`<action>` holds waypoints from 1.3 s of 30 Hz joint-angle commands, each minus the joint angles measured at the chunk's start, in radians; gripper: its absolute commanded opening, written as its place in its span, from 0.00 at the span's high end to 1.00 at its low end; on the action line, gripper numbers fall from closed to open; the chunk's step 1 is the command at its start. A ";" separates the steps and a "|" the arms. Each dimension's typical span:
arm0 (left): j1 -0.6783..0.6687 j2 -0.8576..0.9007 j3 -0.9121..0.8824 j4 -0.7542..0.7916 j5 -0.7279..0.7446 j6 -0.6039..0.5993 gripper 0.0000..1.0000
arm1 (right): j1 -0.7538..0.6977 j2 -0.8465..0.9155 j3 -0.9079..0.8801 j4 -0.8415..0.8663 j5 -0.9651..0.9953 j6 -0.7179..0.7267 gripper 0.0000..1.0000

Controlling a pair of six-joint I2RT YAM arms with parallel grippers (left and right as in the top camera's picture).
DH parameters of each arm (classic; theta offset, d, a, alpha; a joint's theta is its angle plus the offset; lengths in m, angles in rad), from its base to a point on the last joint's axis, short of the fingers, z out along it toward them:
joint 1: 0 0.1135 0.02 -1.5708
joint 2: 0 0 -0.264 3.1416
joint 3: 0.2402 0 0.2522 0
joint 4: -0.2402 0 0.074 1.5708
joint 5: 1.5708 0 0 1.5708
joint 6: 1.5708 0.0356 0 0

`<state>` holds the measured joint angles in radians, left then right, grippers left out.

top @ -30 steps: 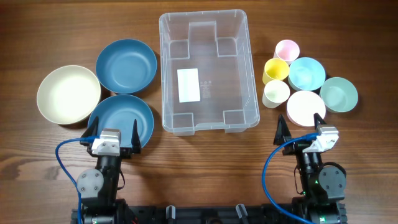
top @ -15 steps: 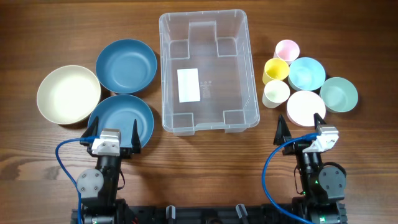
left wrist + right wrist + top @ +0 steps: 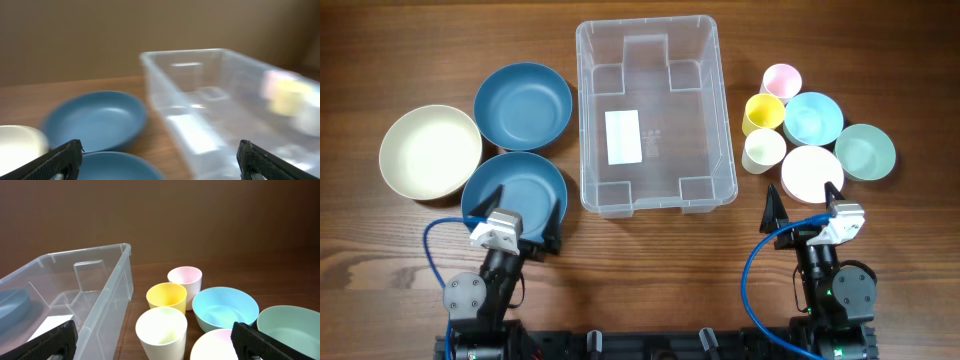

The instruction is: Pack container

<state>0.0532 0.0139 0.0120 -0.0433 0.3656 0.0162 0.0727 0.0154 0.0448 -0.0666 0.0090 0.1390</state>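
Note:
My left gripper is pointing level across the near blue bowl toward the container. I should swing it back and tip it down onto the bowl's rim close to the cream bowl.
The container, a clear rectangular tub with a white label on its floor, stands empty at the table's centre. In the left wrist view the container fills the right half, blurred. My left gripper is open over the near blue bowl, angled toward the tub, with nothing between its fingers. My right gripper is open at the near edge of a pale pink bowl. Its wrist view shows the container at left and a white cup straight ahead.
A cream bowl and a second blue bowl lie left of the tub. Right of it stand a pink cup, a yellow cup, a white cup, a light blue bowl and a green bowl.
My left gripper has swung to the right, toward the container, and its wrist view is blurred by the motion. The right arm has not moved.

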 commanded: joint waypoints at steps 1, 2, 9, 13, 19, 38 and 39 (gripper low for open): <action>-0.005 -0.007 -0.006 0.039 0.198 -0.136 0.00 | -0.005 -0.002 -0.008 0.005 0.017 0.020 0.00; -0.006 -0.007 -0.006 0.062 0.198 -0.137 0.00 | -0.005 -0.002 -0.008 0.005 0.017 0.020 0.00; -0.005 -0.007 -0.005 0.092 0.147 -0.211 0.00 | -0.005 -0.002 -0.008 0.005 0.017 0.020 0.00; -0.002 0.012 0.005 -0.037 -0.164 -0.483 0.00 | -0.005 -0.002 -0.008 0.005 0.017 0.020 0.00; 0.036 0.172 0.199 -0.158 -0.216 -0.541 0.01 | -0.005 -0.002 -0.008 0.005 0.017 0.020 0.00; 0.050 0.478 0.620 -0.564 -0.336 -0.461 0.00 | -0.005 -0.002 -0.008 0.005 0.017 0.020 0.00; 0.050 0.480 0.620 -0.609 -0.424 -0.503 0.00 | -0.005 -0.002 -0.008 0.005 0.017 0.020 0.00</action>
<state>0.0982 0.4919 0.6273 -0.5705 0.1608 -0.4473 0.0727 0.0158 0.0433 -0.0669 0.0093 0.1390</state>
